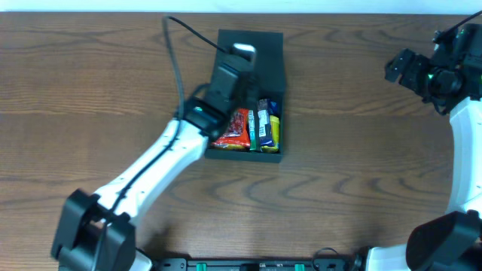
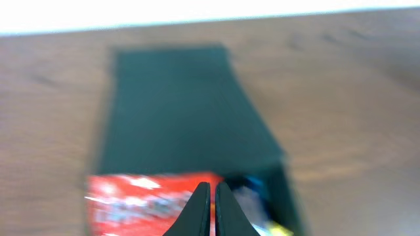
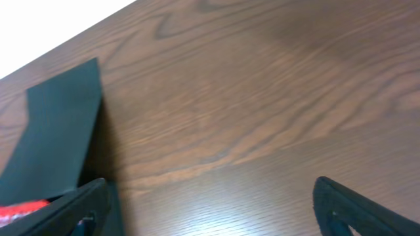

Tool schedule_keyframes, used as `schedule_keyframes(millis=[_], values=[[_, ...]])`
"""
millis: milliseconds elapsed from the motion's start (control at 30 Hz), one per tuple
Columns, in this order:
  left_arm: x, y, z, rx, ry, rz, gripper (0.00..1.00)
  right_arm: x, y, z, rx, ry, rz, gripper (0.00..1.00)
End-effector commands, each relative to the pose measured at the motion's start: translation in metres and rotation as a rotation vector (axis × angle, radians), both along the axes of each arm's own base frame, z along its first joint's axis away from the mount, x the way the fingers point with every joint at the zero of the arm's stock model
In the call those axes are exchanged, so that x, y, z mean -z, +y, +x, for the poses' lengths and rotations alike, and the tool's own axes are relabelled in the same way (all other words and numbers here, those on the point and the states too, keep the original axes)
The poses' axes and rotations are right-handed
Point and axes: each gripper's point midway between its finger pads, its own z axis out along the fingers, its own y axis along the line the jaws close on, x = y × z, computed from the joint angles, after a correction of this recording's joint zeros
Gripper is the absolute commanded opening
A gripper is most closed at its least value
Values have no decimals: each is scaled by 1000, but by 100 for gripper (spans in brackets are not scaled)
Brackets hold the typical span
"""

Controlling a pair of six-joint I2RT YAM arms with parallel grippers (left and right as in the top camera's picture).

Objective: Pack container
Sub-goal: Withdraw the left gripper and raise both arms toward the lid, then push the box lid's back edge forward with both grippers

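My left gripper needs to back off because it is blocking the open lid (image 1: 265, 50) over the container. Then both grippers should lift the lid by its side edges (image 1: 285, 71).
The dark green container (image 1: 273, 64) lies at the table's middle back, its flap lid open toward the far side. Inside are a red snack packet (image 1: 235, 129), a green one and a blue-and-yellow one (image 1: 267, 128). My left gripper (image 1: 242, 56) is over the lid, shut and empty. In the left wrist view its closed fingertips (image 2: 212, 190) hover above the red packet (image 2: 144, 200), with the lid (image 2: 177, 105) beyond. My right gripper (image 1: 403, 66) is open and empty at the far right, away from the box; its view shows the container's lid (image 3: 56, 137) at the left.
The wooden table (image 1: 361, 173) spreads around the box. A black cable (image 1: 181, 45) runs from the left arm across the back of the table. The table's far edge meets a white wall in the left wrist view.
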Motion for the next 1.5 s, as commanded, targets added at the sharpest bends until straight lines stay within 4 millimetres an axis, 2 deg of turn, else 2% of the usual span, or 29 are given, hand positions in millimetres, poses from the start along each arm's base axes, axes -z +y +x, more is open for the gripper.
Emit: schedule_keyframes(millis=[0,33,67,100,133,233,433,567,633,767,833,867,933,1067,1200,1333,1467], values=[[-25,46,20,-55,-117,176,6,-5,15,-1,-60,-17,72,89],[-24,56,24,-77,-112,174,5,-4,18,-2,-64,-14,86,85],[-20,71,29,-110,-92,158,6,-3,19,-4,-47,-2,108,76],[-18,78,32,-122,-80,148,6,-2,20,-5,-34,7,121,69],[-13,87,34,-136,-57,130,6,-1,22,-6,-26,16,132,56],[-2,106,38,-133,1,75,5,0,31,-7,-40,26,143,2],[19,157,57,-178,77,-76,6,-3,79,-2,-160,20,165,2],[38,174,72,-189,111,-199,5,1,127,8,-278,-11,157,2],[48,177,80,-182,131,-278,6,15,144,12,-281,14,176,2],[64,182,100,-186,164,-405,6,60,164,21,-251,130,275,2],[66,178,113,-177,174,-445,6,75,178,29,-297,145,364,2],[67,172,125,-152,177,-468,6,88,187,42,-328,136,447,2],[68,161,138,-130,192,-499,6,100,190,58,-341,112,519,2],[82,138,164,-123,256,-519,5,121,189,90,-336,54,685,2],[92,109,188,-91,303,-526,5,143,181,114,-319,40,826,2],[109,84,188,-59,397,-528,5,166,180,118,-329,89,897,2],[126,79,170,-67,503,-525,6,180,180,114,-302,134,912,2]])
